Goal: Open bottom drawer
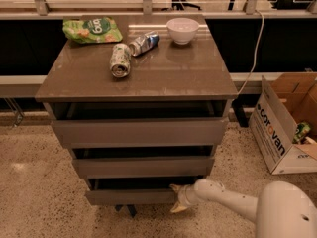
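The bottom drawer's top edge (170, 190) is only barely caught by my gripper's finger, so next I move back, hook the finger deeper into the dark gap (163, 182) and pull.
The bottom drawer (131, 196) is the lowest, shortest grey-brown front of the three-drawer cabinet. It stands pulled out a little, with a dark gap above its front. My gripper (176, 198) sits at the right end of this drawer front, one fingertip (174, 187) at its top edge and one below it. The white arm (233, 202) reaches in from the lower right. The middle drawer (143, 166) and the top drawer (141, 131) also stand slightly out.
On the cabinet top (198, 78) lie a green chip bag (91, 29), two cans (120, 60) on their sides and a white bowl (182, 29). An open cardboard box (285, 125) stands on the floor at right. Speckled floor lies in front.
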Controlling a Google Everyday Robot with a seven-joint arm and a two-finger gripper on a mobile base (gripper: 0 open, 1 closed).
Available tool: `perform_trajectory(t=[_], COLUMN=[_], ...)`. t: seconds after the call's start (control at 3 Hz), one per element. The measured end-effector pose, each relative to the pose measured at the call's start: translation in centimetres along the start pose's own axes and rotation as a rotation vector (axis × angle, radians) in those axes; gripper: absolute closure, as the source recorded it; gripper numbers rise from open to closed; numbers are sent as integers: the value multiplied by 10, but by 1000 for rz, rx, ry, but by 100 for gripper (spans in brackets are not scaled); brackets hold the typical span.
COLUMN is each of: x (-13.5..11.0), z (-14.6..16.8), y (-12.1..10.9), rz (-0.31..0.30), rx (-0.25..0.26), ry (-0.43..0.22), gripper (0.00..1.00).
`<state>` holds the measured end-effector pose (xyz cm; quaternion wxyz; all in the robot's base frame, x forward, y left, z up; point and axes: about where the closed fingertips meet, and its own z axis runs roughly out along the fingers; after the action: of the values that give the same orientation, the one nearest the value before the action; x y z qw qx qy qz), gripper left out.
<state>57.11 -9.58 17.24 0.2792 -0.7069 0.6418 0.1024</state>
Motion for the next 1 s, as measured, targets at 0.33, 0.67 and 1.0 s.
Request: perform_trajectory(t=[0.33,0.67,1.0], x=[-34,-65,-88], z=[-24,-46,-63], y=[38,68,90], rz=[-40,-80,-109], rx=[-14,-33,-49], ry=[-40,-73,-93], gripper=[36,37,32])
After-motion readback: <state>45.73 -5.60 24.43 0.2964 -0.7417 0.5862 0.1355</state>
